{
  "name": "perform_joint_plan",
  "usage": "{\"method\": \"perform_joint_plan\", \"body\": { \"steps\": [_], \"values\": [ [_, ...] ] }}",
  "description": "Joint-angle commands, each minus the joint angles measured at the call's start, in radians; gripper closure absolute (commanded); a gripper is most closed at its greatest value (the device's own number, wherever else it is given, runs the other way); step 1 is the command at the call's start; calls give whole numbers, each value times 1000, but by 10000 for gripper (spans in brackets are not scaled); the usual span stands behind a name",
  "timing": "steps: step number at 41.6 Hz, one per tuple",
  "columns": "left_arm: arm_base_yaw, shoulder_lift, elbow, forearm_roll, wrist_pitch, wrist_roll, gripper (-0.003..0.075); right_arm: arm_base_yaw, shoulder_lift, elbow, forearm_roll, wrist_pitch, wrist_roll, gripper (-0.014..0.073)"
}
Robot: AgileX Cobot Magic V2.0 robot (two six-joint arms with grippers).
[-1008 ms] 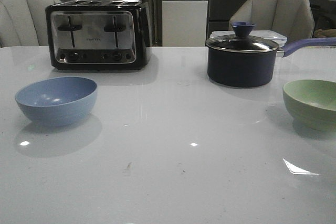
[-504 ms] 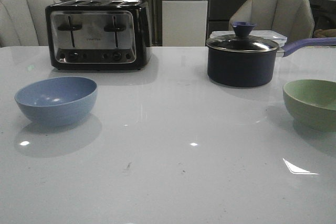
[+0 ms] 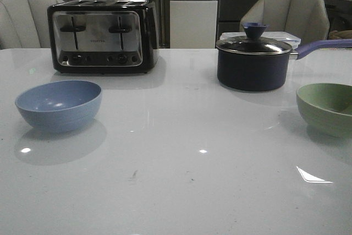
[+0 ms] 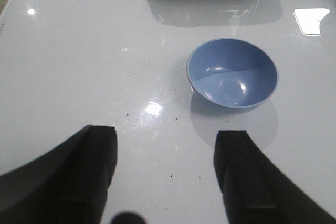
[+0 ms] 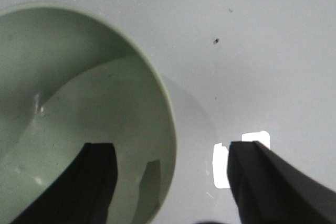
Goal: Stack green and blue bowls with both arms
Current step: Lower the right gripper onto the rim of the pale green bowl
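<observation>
The green bowl is far from the blue bowl. My right gripper should move the green bowl to the table's middle (image 3: 183, 149) before my left gripper stacks the blue bowl.
The blue bowl (image 3: 59, 104) sits upright at the table's left, and the left wrist view shows it empty (image 4: 232, 75). My left gripper (image 4: 165, 136) is open above bare table, short of that bowl and apart from it. The green bowl (image 3: 327, 108) stands at the right edge of the front view. My right gripper (image 5: 172, 149) is open and straddles the green bowl's (image 5: 79, 103) rim, one finger over the inside and the other over the table outside. Neither arm shows in the front view.
A black and chrome toaster (image 3: 102, 36) stands at the back left, behind the blue bowl. A dark navy lidded saucepan (image 3: 253, 63) stands at the back right, its handle (image 3: 322, 46) pointing right above the green bowl. The white table (image 3: 181, 163) stretches between the bowls.
In the front view the inside of the green bowl has grown darker. Neither bowl has moved.
</observation>
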Motion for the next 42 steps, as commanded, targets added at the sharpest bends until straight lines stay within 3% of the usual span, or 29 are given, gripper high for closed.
{"method": "perform_joint_plan", "body": {
  "steps": [1, 9, 20, 26, 35, 42],
  "values": [
    [-8, 5, -34, -10, -64, -13, 267, -4, 3, -63, 13, -34, -14, 43],
    [-8, 5, -34, -41, -64, -13, 267, -4, 64, -120, 13, -14, -14, 71],
    [-8, 5, -34, -41, -63, -13, 267, -4, 78, -144, 13, 26, -14, 336],
    [-8, 5, -34, -41, -63, -13, 267, -4, 82, -144, 12, 36, -14, 419],
    [-8, 5, -34, -41, -63, -13, 267, -3, 80, -144, 12, 55, -26, 517],
    [-8, 5, -34, -41, -63, -13, 267, 45, 29, -144, 13, 77, -96, 526]
  ]
}}
